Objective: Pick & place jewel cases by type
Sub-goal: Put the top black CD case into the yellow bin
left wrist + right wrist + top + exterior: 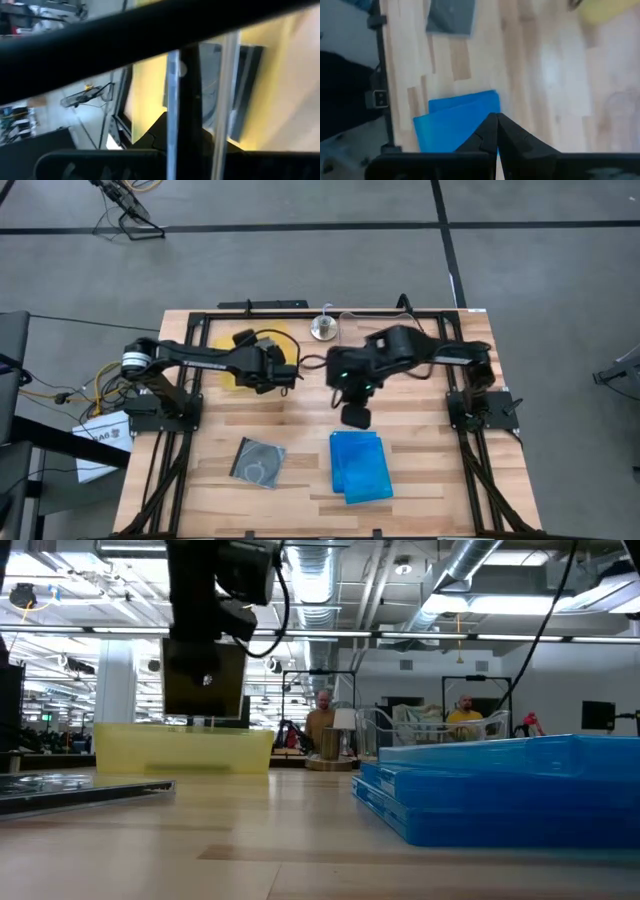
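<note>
The clear-grey case's lower edge (204,714) is hanging over the yellow tray's open top (190,732), so the robot's left gripper should keep going down until the case rests inside, then let go.
My left gripper (205,640) is over the yellow tray (180,752) at the table's far left and is shut on a clear-grey jewel case (205,680). The case's clear edges (172,100) show past the fingers in the left wrist view. A second clear-grey case (258,462) lies flat near the front edge. Right of it, blue jewel cases (360,465) lie stacked flat on the table. My right gripper (496,125) hangs shut and empty above the blue stack (457,125). My left gripper holds the clear-grey case by its upper end (205,648), pinched between the two fingers, which come from above and slant down. The case hangs upright below the fingers, clear of the table, with its lower edge (205,716) just above the yellow tray's rim.
A small silver round object (323,328) stands at the table's far edge, with a clear plastic tub (415,730) to its right. Bare wood lies between the tray and the blue stack. People stand in the room beyond the table.
</note>
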You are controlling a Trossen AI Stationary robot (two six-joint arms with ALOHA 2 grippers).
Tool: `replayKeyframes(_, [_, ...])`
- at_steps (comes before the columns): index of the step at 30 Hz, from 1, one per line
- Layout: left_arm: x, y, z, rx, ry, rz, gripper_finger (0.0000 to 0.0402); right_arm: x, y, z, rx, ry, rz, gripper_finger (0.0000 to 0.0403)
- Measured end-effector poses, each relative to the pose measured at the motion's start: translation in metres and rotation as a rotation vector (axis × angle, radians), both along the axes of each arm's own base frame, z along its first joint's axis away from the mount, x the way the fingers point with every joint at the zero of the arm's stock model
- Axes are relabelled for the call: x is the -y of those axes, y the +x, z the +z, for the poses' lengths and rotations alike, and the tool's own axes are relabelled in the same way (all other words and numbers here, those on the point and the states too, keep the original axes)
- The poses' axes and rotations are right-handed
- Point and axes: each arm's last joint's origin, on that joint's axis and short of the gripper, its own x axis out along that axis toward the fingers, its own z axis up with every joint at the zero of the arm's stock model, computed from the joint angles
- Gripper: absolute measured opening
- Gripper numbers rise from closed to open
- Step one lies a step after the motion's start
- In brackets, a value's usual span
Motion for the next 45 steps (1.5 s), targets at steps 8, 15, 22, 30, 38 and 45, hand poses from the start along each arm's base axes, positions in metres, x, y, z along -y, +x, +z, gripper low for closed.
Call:
replayKeyframes(8, [-0.020,-0.012,-0.028,-0.044,0.009,0.076,0.0013,0.013,-0.033,0.030,0.103,-0.104,0.004,0.0000])
replayKeyframes(15, [-0.031,-0.016,-0.047,-0.031,0.077,0.069,0.0014,0.026,-0.041,0.038,0.129,-0.113,-0.017,0.0000])
replayKeyframes(22, [-0.040,-0.010,-0.053,-0.010,0.069,0.004,0.0014,0.032,-0.041,0.038,0.129,-0.122,-0.020,0.0000])
replayKeyframes(30, [-0.055,-0.015,-0.055,-0.019,-0.033,0.031,0.0057,0.037,-0.040,0.038,0.130,-0.130,-0.012,0.0000])
replayKeyframes(38, [-0.065,-0.019,-0.056,-0.019,-0.085,0.050,0.0140,0.037,-0.040,0.037,0.130,-0.131,-0.010,0.0000])
replayKeyframes(45, [-0.063,-0.019,-0.056,-0.020,-0.090,0.043,0.0162,0.037,-0.040,0.037,0.130,-0.131,-0.011,0.0000])
